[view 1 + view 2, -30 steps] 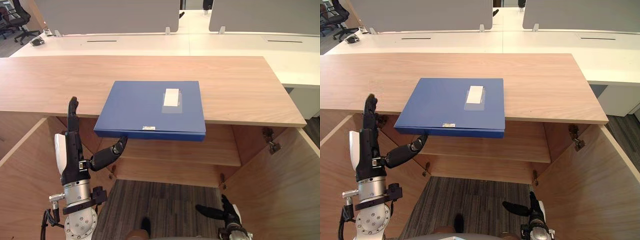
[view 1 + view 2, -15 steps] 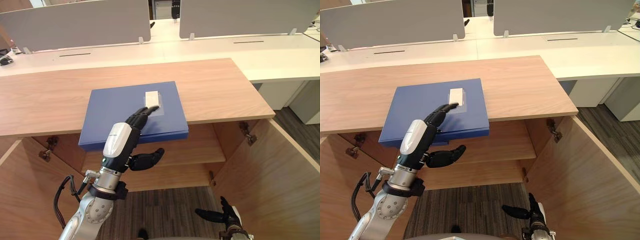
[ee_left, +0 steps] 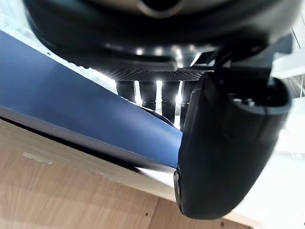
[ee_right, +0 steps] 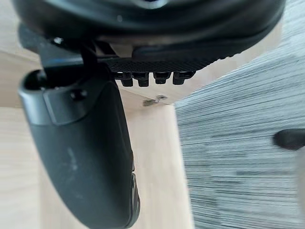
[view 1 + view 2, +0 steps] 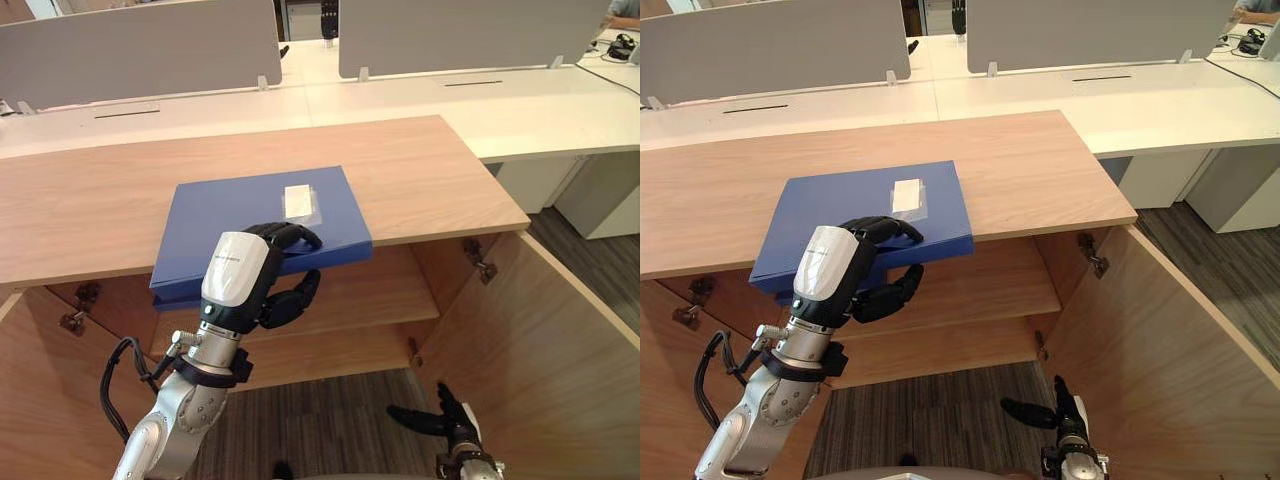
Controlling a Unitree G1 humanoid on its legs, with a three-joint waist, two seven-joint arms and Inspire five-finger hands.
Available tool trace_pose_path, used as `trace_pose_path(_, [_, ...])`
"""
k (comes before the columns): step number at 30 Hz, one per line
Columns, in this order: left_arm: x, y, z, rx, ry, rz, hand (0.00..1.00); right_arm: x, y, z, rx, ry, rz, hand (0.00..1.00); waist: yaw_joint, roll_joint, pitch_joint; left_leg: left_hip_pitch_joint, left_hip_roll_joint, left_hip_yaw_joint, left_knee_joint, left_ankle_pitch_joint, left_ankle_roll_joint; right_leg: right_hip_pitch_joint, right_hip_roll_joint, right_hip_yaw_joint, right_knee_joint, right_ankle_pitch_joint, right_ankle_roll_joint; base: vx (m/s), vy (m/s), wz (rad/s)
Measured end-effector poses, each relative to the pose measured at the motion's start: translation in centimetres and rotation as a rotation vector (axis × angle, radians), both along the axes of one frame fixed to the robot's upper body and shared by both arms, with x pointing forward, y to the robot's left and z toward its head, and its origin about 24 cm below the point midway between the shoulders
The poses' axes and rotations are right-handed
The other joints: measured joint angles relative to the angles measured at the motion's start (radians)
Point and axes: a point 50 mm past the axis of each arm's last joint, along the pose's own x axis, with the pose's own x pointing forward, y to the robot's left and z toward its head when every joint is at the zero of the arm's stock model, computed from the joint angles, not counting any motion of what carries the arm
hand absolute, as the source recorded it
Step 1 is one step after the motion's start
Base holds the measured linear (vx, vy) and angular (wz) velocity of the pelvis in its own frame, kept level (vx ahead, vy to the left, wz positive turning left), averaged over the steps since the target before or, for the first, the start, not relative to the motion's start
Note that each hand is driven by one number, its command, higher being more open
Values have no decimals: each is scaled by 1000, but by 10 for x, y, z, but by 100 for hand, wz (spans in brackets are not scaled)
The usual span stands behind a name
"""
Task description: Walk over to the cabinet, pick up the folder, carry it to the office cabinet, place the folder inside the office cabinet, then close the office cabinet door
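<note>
I should expect another blue folder on the cabinet shelf when I lift the folder away, because a blue piece [image 5: 178,303] shows below the folder's front corner [image 5: 157,284].
A blue folder [image 5: 230,215] with a white label [image 5: 299,202] lies flat on the wooden cabinet top [image 5: 420,180], its front edge overhanging the open cabinet. My left hand [image 5: 240,275] grips that front edge: the fingers curl over the folder's top and the thumb sits beneath it. In the left wrist view the fingers [image 3: 147,93] rest on the blue cover [image 3: 71,114] and the thumb [image 3: 224,143] is under the edge. My right hand [image 5: 452,420] hangs low over the carpet by the right door, open and holding nothing.
Both cabinet doors stand open, the right door [image 5: 560,330] and the left door [image 5: 40,400]. A wooden shelf [image 5: 380,295] runs inside below the folder. White desks [image 5: 450,100] with grey dividers [image 5: 140,50] stand behind the cabinet.
The left hand moved in from beside the folder's left end, reached over the cover, then curled its fingers on top with the thumb underneath. The camera view shifted. The right hand stayed low.
</note>
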Motion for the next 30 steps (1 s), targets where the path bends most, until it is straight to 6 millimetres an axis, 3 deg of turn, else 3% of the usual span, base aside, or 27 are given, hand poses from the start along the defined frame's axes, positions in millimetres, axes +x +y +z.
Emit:
trace_pose_path(2, [-2, -1, 6, -45, -11, -12, 0, 7, 2, 7, 15, -54, -20, 100, 0, -2, 1, 0, 0, 0, 0, 0, 1, 0, 0, 0, -1, 4, 0, -16, 0, 0])
trace_pose_path(9, [-24, -10, 41, -343, -114, -148, 0, 35, 19, 66, 150, -418, -117, 100, -4, -21, 15, 0, -2, 13, 0, -1, 4, -5, -2, 14, -15, 17, 5, -31, 7, -6])
trace_pose_path(16, [-35, -8, 62, -641, -159, -262, 0, 46, 15, 147, 273, -832, -161, 100, -27, -23, 18, 4, -3, 59, 1, -8, 11, -18, -3, 60, -30, 34, 9, 3, 13, -20])
trace_pose_path(20, [-41, -2, 73, -880, -150, -394, 0, 40, 1, 204, 307, -1132, -161, 100, -37, -22, 18, 13, -4, 79, 1, -16, 11, -20, -3, 80, -30, 35, 11, 6, 4, -14])
trace_pose_path(22, [-42, 3, 77, -986, -137, -473, 0, 37, -5, 223, 322, -1239, -162, 100, -38, -22, 18, 17, -4, 86, 1, -18, 11, -20, -3, 86, -30, 35, 12, 0, -4, -10])
trace_pose_path(27, [-42, 9, 81, -1177, -103, -641, 0, 46, -7, 255, 356, -1423, -72, 100, -41, -22, 18, 27, -5, 105, 1, -22, 12, -20, -3, 107, -29, 39, 18, -15, -4, -12])
trace_pose_path(30, [-40, 8, 83, -1273, -61, -796, 0, 59, 2, 272, 390, -1479, 68, 100, -40, -21, 18, 27, -8, 106, 1, -21, 13, -20, -6, 108, -28, 42, 22, -20, -4, -2])
